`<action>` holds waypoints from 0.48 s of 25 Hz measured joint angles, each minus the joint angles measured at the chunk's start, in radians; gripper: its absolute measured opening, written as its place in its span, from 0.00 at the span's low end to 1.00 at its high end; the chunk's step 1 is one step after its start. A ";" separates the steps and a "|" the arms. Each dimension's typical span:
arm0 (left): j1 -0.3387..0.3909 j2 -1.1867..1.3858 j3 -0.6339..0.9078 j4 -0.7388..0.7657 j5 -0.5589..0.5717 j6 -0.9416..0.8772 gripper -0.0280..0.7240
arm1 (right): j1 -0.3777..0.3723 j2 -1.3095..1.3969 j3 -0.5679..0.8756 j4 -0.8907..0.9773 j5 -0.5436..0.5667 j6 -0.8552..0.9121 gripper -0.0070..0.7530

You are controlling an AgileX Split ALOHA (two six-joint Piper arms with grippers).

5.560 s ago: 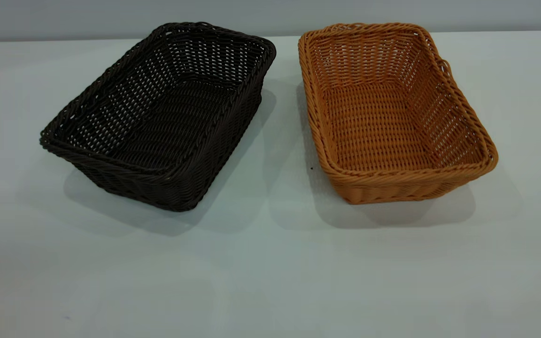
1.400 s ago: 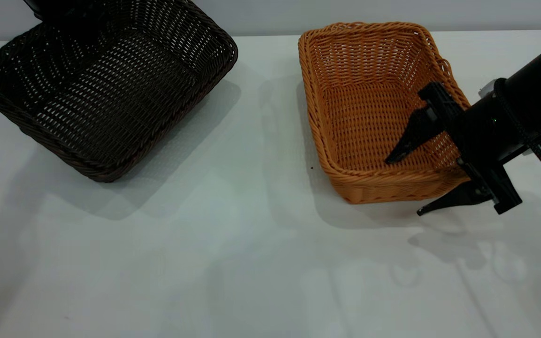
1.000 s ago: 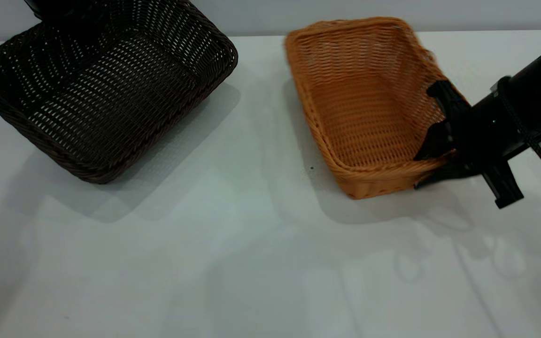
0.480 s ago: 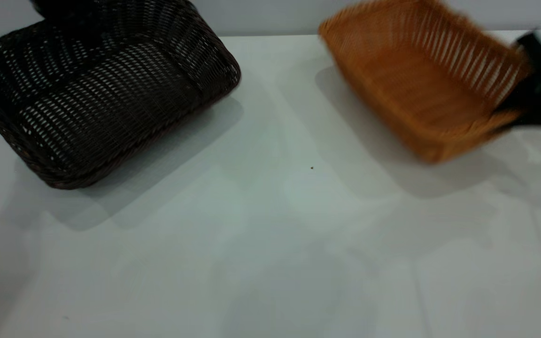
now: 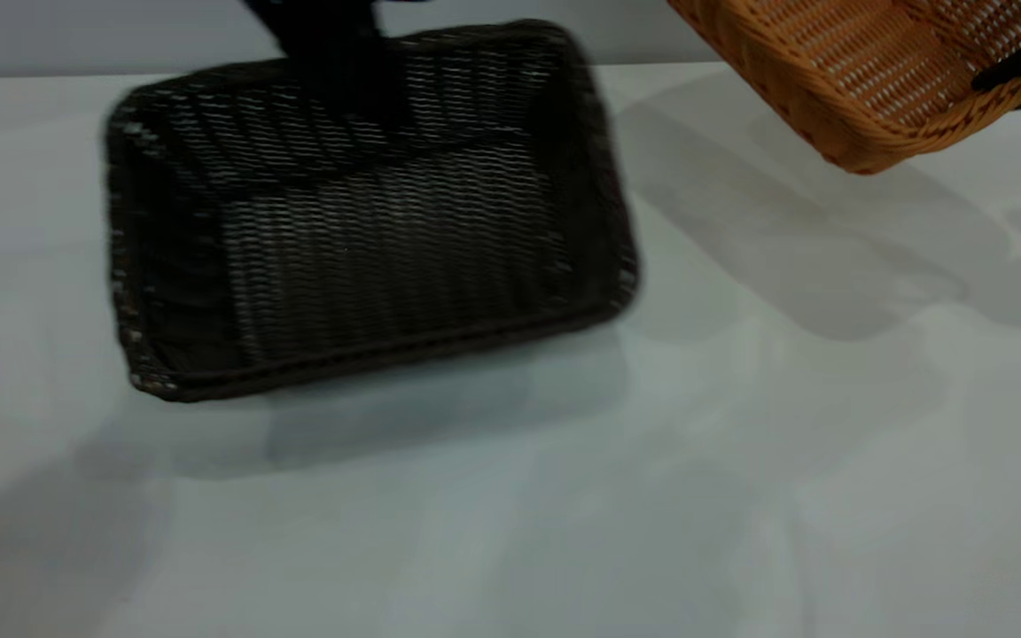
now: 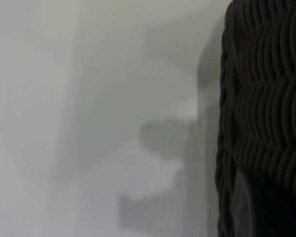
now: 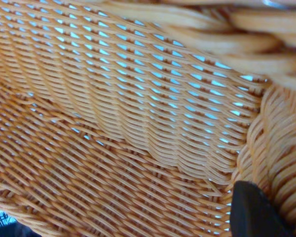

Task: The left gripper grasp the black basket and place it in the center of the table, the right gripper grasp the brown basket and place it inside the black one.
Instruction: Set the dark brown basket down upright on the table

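The black basket (image 5: 385,255) is hanging at a slant from my left gripper. My right gripper should hold the brown basket (image 5: 847,80) off to the side until my left gripper lets go of the black basket.
The black basket (image 5: 369,230) sits low over the table (image 5: 510,514), left of the middle, its long side facing the camera. My left gripper (image 5: 342,80) is a dark blur at the basket's far rim and is shut on it. The left wrist view shows the dark woven wall (image 6: 261,98) close up. The brown basket (image 5: 865,71) hangs tilted in the air at the far right, partly out of view. My right gripper (image 5: 1020,75) is shut on its rim. In the right wrist view one black fingertip (image 7: 256,212) lies against the orange weave (image 7: 113,123).
The baskets' shadows fall across the tabletop. A pale wall (image 5: 76,35) runs behind the table's far edge.
The black basket has swung from the far left toward the middle and turned broadside. The brown basket has been lifted higher and further right, off the table.
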 joint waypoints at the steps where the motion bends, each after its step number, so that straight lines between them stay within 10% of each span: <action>1: -0.014 0.000 0.000 -0.030 0.017 0.059 0.15 | 0.000 0.000 -0.005 -0.003 0.007 0.005 0.10; 12: -0.089 0.042 0.000 -0.068 0.094 0.221 0.15 | -0.002 0.000 -0.014 -0.010 0.029 0.012 0.10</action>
